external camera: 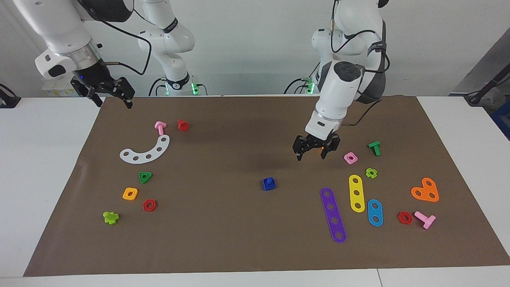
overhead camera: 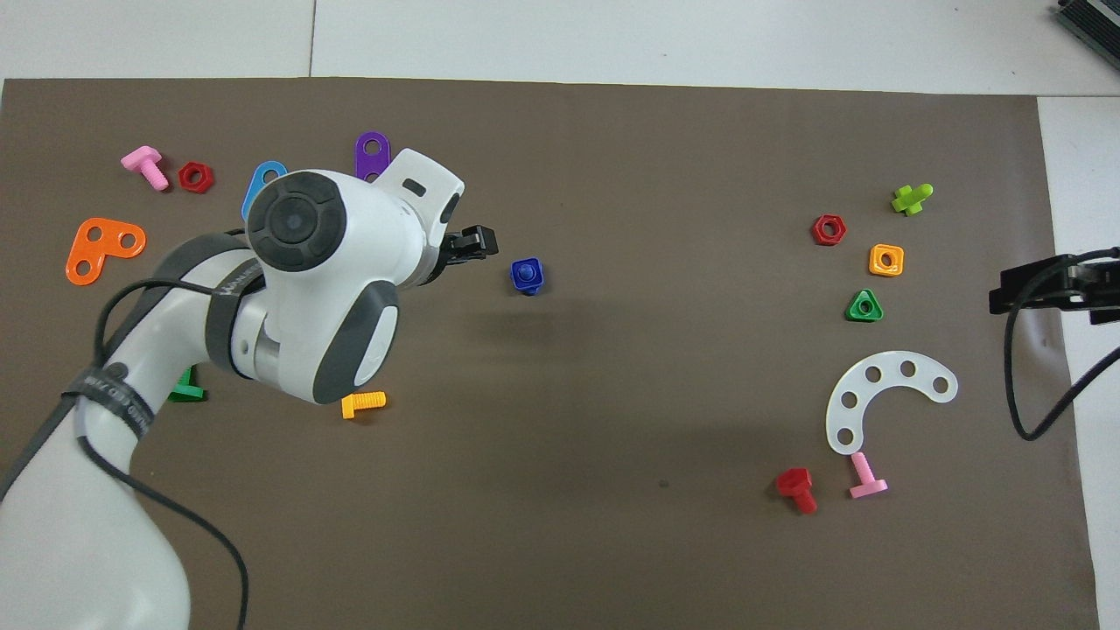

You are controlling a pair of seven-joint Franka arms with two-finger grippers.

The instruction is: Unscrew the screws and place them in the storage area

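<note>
I expect the square blue piece [overhead camera: 527, 274] to come off a triangular bolt when I unscrew that piece, because a blue corner [overhead camera: 532, 290] sticks out under it.
A small blue screw assembly [external camera: 269, 183], a square blue piece with a round stub sticking up, stands on the brown paper mat [external camera: 239, 239] near its middle; it also shows in the overhead view [overhead camera: 527, 276]. My left gripper [external camera: 311, 156] hangs open and empty above bare mat, beside the blue piece toward the left arm's end; the overhead view [overhead camera: 471, 245] shows only its tip past the wrist. My right gripper [external camera: 114, 104] waits open and empty, raised over the mat's edge at the right arm's end [overhead camera: 1006, 293].
Flat strips [external camera: 333, 215], an orange plate [external camera: 425, 190], a pink nut [external camera: 350, 158] and a green bolt [external camera: 374, 148] lie toward the left arm's end. A white arc [external camera: 145, 151], green triangular nut [external camera: 145, 177] and other nuts and bolts lie toward the right arm's end.
</note>
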